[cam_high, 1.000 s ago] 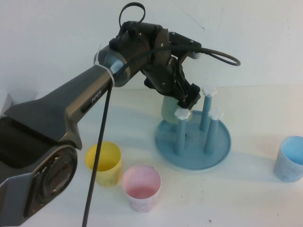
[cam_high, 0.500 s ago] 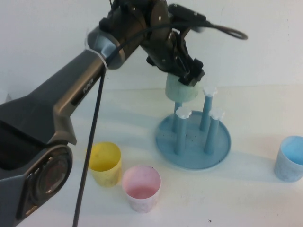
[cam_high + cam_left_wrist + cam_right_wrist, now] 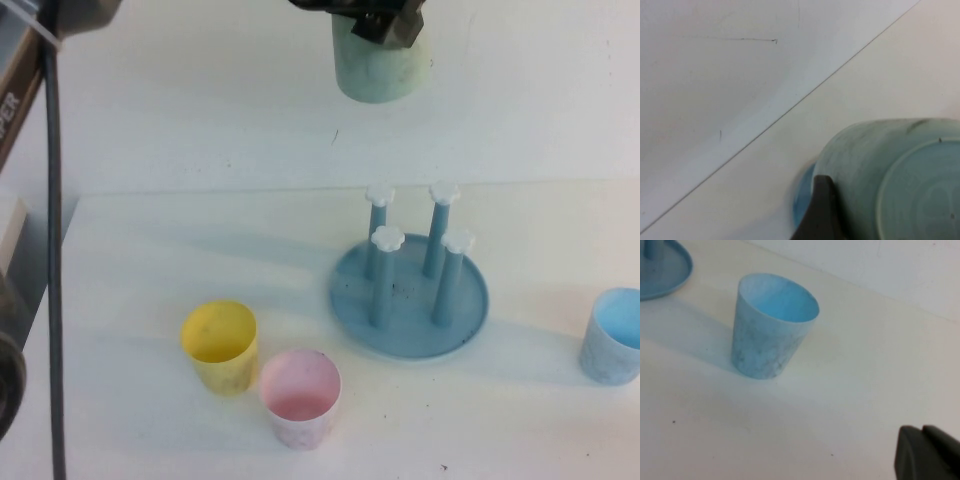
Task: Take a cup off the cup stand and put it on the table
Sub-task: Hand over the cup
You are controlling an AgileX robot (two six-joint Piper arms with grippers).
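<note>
The mint-green cup (image 3: 374, 66) hangs upside down from my left gripper by its base, so next I tip it level and pass its rim (image 3: 385, 97) to my right gripper.
The mint-green cup (image 3: 383, 68) hangs upside down high above the cup stand (image 3: 410, 335), clear of its four white-capped pegs. My left gripper (image 3: 385, 22) is at the top edge of the high view, shut on the cup. In the left wrist view the cup (image 3: 890, 175) fills the lower corner, with one dark finger (image 3: 822, 212) pressed on its wall and a sliver of the blue stand (image 3: 801, 202) behind. My right gripper (image 3: 922, 434) is out of the high view; it hovers low over the white table (image 3: 840, 405), fingers together and empty.
A yellow cup (image 3: 220, 345) and a pink cup (image 3: 300, 397) stand at the front left of the table. A light blue cup (image 3: 612, 335) stands at the right edge and shows in the right wrist view (image 3: 771, 325). A white wall rises behind.
My left gripper has lifted the mint-green cup straight up off its peg, from the stand to well above it. The arm has risen mostly out of view.
</note>
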